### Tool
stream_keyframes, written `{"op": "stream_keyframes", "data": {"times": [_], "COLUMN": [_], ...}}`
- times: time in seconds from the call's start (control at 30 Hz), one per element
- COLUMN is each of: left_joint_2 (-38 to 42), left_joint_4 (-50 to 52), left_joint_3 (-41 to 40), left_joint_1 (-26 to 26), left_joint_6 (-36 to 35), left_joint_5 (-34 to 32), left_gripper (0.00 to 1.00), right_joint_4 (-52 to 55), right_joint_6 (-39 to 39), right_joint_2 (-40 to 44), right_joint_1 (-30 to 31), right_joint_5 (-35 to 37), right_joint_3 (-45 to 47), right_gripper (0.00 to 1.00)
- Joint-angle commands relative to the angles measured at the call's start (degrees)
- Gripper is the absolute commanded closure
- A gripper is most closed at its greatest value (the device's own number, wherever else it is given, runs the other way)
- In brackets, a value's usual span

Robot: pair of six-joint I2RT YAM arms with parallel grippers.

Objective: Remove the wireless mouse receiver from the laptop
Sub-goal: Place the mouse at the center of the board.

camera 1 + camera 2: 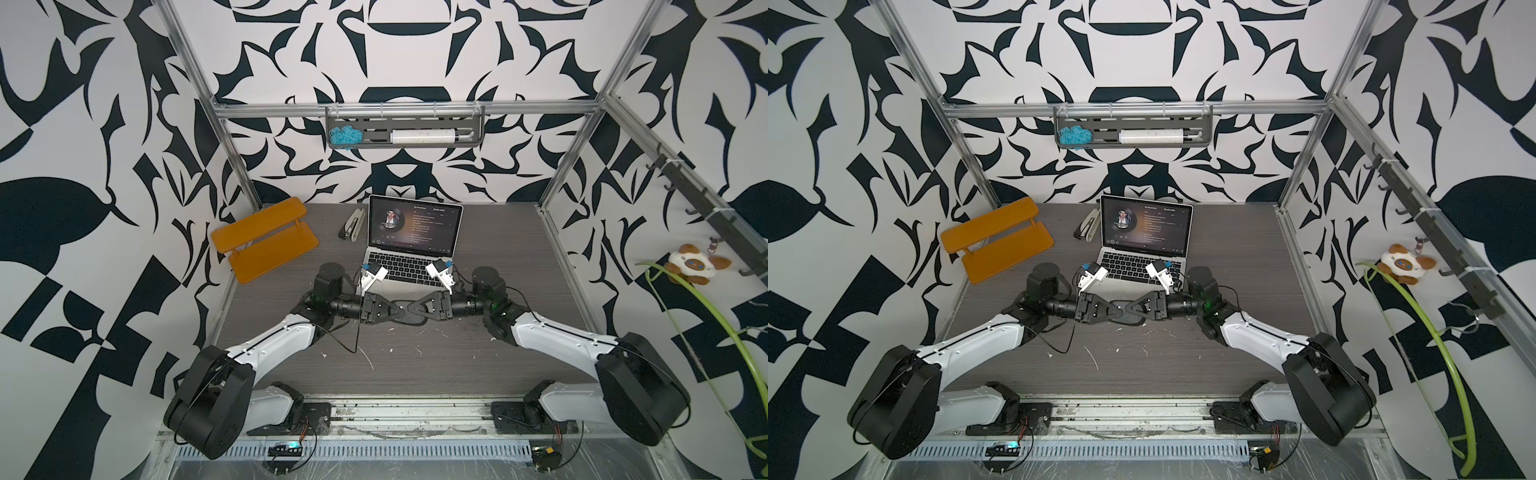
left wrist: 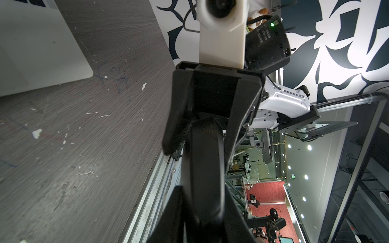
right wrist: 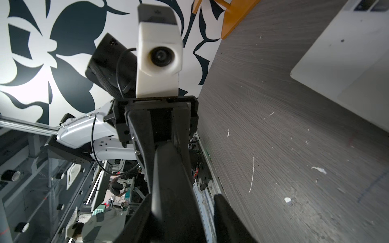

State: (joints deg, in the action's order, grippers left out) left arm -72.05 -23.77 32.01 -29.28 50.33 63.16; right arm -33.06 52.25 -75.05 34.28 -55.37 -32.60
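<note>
Next, I open my left gripper and move it away before my right gripper puts the mouse down beside the laptop (image 2: 94, 45), as both grippers are on the black computer mouse's ends (image 1: 411, 318).
The silver laptop (image 1: 409, 270) stands open at the back of the table, and its front corner shows in the wrist views (image 2: 42, 52) (image 3: 347, 63). The wireless mouse receiver is not in view. In front of the laptop, a black computer mouse (image 1: 411, 321) (image 1: 1130, 321) hangs between both grippers. My left gripper (image 1: 397, 309) (image 2: 202, 212) is shut on one end of the mouse (image 2: 202, 168). My right gripper (image 1: 413, 309) (image 3: 183, 221) faces it around the other end of the mouse (image 3: 168, 185). One of its fingers lies against the mouse and the other stands apart with a gap, so it is open.
An orange two-tier shelf (image 1: 266, 239) lies at the back left and a stapler (image 1: 353, 224) sits beside the laptop screen. A grey wall tray (image 1: 405, 143) hangs above. A plush toy (image 1: 692, 264) and a green tube (image 1: 706, 316) hang on the right wall.
</note>
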Motion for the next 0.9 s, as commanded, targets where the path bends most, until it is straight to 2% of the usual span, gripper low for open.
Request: {"op": "stream_keyframes", "data": {"times": [0.0,0.13,0.17,0.27,0.33,0.37,0.43,0.53,0.6,0.7,0.73,0.83,0.87], "left_joint_2": [1.56,1.12,1.04,1.10,2.29,3.27,6.61,12.82,16.27,18.73,19.43,20.69,20.72], "left_joint_4": [-0.60,-0.45,-0.32,1.76,5.20,7.44,12.98,28.77,35.24,39.89,40.30,39.74,39.60], "left_joint_3": [2.18,2.35,2.44,2.87,3.31,3.53,3.83,6.08,6.97,7.40,7.07,5.29,4.98], "left_joint_1": [0.01,0.01,0.08,0.01,0.79,1.59,4.67,9.26,10.65,10.95,10.95,11.00,10.98], "left_joint_6": [-1.41,-1.39,-1.39,-2.30,-3.88,-4.89,-7.35,-15.25,-18.40,-20.77,-21.00,-20.97,-21.08], "left_joint_5": [2.06,2.19,2.10,1.49,0.59,-0.02,-1.73,-10.05,-16.28,-22.03,-23.75,-26.34,-26.49], "left_gripper": [1.00,1.00,0.94,0.56,0.30,0.21,0.02,0.01,0.01,0.01,0.01,0.01,0.01], "right_joint_4": [-1.88,-2.36,-2.37,-1.99,1.22,4.20,18.10,33.87,41.21,47.30,49.45,54.93,56.57], "right_joint_6": [0.05,0.18,0.14,-0.44,-3.10,-5.39,-13.88,-23.07,-27.38,-31.72,-33.28,-36.04,-36.76], "right_joint_2": [-0.01,-0.09,-0.09,0.56,2.32,3.49,6.95,10.88,11.52,10.24,8.77,2.13,-0.26], "right_joint_1": [0.33,0.70,0.78,0.87,0.74,0.67,0.69,0.69,1.11,2.39,3.45,6.21,6.71], "right_joint_5": [-0.20,0.34,0.48,1.56,4.69,7.31,17.42,35.35,47.46,63.95,71.59,88.07,91.47], "right_joint_3": [-1.37,-1.16,-1.15,-0.91,-0.86,-1.18,-4.06,-8.49,-11.31,-13.82,-14.96,-19.12,-20.64], "right_gripper": [0.71,0.95,0.98,1.00,1.00,1.00,1.00,1.00,1.00,1.00,1.00,1.00,1.00]}}
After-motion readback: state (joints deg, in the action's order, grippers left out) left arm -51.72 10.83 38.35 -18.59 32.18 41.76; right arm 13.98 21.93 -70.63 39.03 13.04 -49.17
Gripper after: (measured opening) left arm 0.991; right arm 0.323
